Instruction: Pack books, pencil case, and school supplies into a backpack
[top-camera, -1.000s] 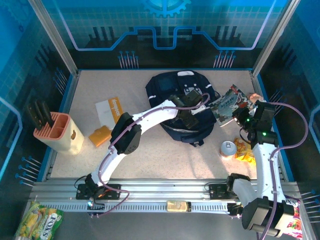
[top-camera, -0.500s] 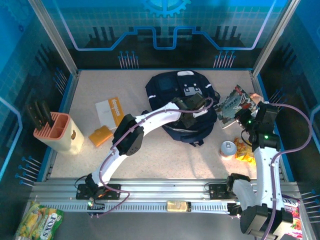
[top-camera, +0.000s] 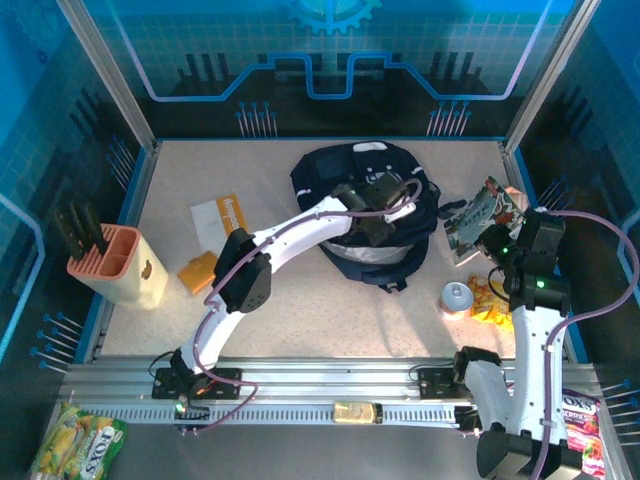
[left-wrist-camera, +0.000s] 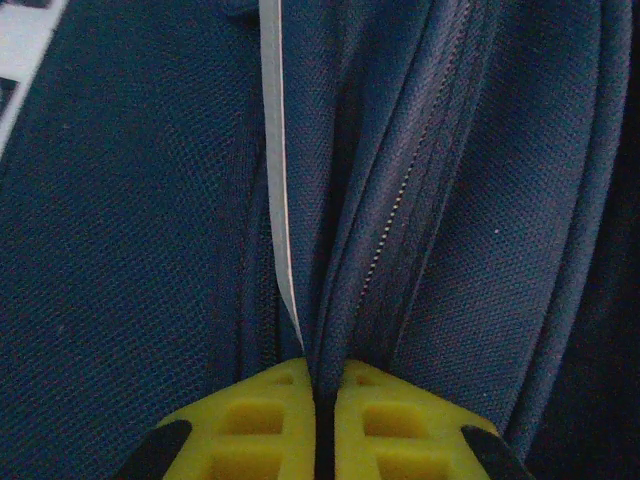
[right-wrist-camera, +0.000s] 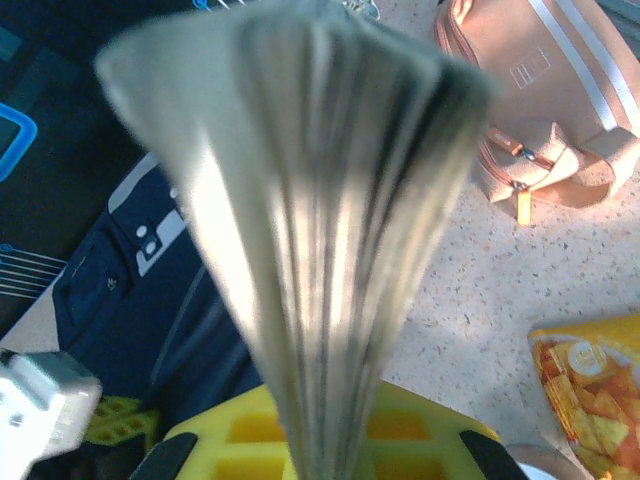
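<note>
The backpack's fold (left-wrist-camera: 345, 285) is held by the zipper in my left gripper, so my right gripper should keep moving the book to the pale lining (top-camera: 370, 253) and let go there.
The dark navy backpack (top-camera: 340, 185) lies at the table's middle back, its mouth showing a pale lining. My left gripper (top-camera: 385, 208) is shut on a fold of its fabric beside the zipper (left-wrist-camera: 400, 210); the yellow fingers (left-wrist-camera: 270, 415) press together on that fold, next to the thin pale stripe (left-wrist-camera: 275, 150). My right gripper (top-camera: 497, 243) is shut on the grey-teal illustrated book (top-camera: 482, 215), held up right of the backpack with its pages (right-wrist-camera: 320, 200) fanned. The pinkish-tan pencil case (right-wrist-camera: 540, 100) lies behind the book. A flat orange pad (top-camera: 200, 270) sits at the left.
A white and orange booklet (top-camera: 220, 220) lies at the left back. The pink rack with black pieces (top-camera: 115, 262) stands by the left wall. A small round tin (top-camera: 456, 296) and a yellow snack bag (top-camera: 490, 302) lie close under my right arm.
My right gripper has carried the book to the right, away from the backpack. My left gripper has pulled the backpack's edge toward the back, and the pale lining now shows.
</note>
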